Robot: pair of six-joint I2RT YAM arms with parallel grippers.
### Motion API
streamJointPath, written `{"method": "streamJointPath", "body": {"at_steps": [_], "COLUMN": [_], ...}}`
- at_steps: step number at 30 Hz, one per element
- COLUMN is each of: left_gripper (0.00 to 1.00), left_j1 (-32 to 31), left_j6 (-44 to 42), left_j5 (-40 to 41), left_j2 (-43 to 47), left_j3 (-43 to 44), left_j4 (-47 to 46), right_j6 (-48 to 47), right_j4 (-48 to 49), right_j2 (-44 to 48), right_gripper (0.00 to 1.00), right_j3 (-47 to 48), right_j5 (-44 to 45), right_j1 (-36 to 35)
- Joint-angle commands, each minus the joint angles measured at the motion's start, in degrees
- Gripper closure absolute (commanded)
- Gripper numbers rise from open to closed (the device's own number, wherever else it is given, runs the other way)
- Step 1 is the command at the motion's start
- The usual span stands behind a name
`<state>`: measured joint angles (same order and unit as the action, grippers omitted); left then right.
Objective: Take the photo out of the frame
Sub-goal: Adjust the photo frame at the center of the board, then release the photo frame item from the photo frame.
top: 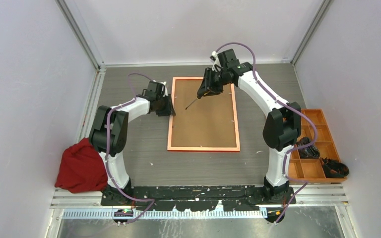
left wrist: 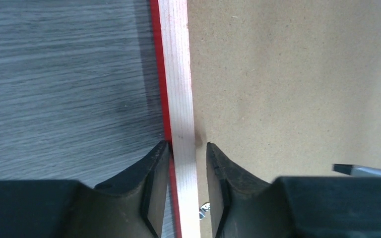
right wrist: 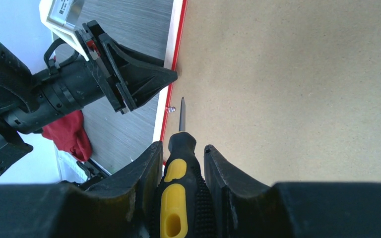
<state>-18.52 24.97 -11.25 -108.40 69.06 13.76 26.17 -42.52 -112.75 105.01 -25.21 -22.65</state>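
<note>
The screwdriver tip (right wrist: 182, 101) is above the board, away from the inner end of the metal tab. Next, my right gripper moves the screwdriver tip to where the metal tab meets the bar (right wrist: 168, 109).
The red frame (top: 203, 148) lies face down on the table, its brown backing board (top: 206, 119) up. The photo is hidden under the board. My left gripper (top: 170, 110) is open astride the frame's left rail (left wrist: 178, 74), one finger on each side, the gripper (left wrist: 188, 148) low over it. My right gripper (top: 206, 89) is shut on a black and yellow screwdriver (right wrist: 178, 168). Its tip hovers over the board beside a small metal tab (right wrist: 169, 109) at the left rail. The screwdriver shaft also shows in the top view (top: 192, 103).
A red cloth (top: 82, 166) lies at the near left by the left arm's base. An orange compartment tray (top: 317, 148) with black items stands at the right. White walls enclose the table on three sides.
</note>
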Motion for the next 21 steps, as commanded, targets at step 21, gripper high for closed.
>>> {"method": "streamJointPath", "body": {"at_steps": [21], "left_gripper": [0.51], "left_j1": [4.46], "left_j6": [-3.2], "left_j5": [-10.1], "left_j2": [4.25], "left_j3": [3.88], "left_j4": [-0.58], "right_j6": [-1.46], "right_j4": [1.79], "right_j2": [-0.32], "right_gripper": [0.99], "right_j3": [6.41], "right_j5": [0.05], "right_j1": [-1.46]}}
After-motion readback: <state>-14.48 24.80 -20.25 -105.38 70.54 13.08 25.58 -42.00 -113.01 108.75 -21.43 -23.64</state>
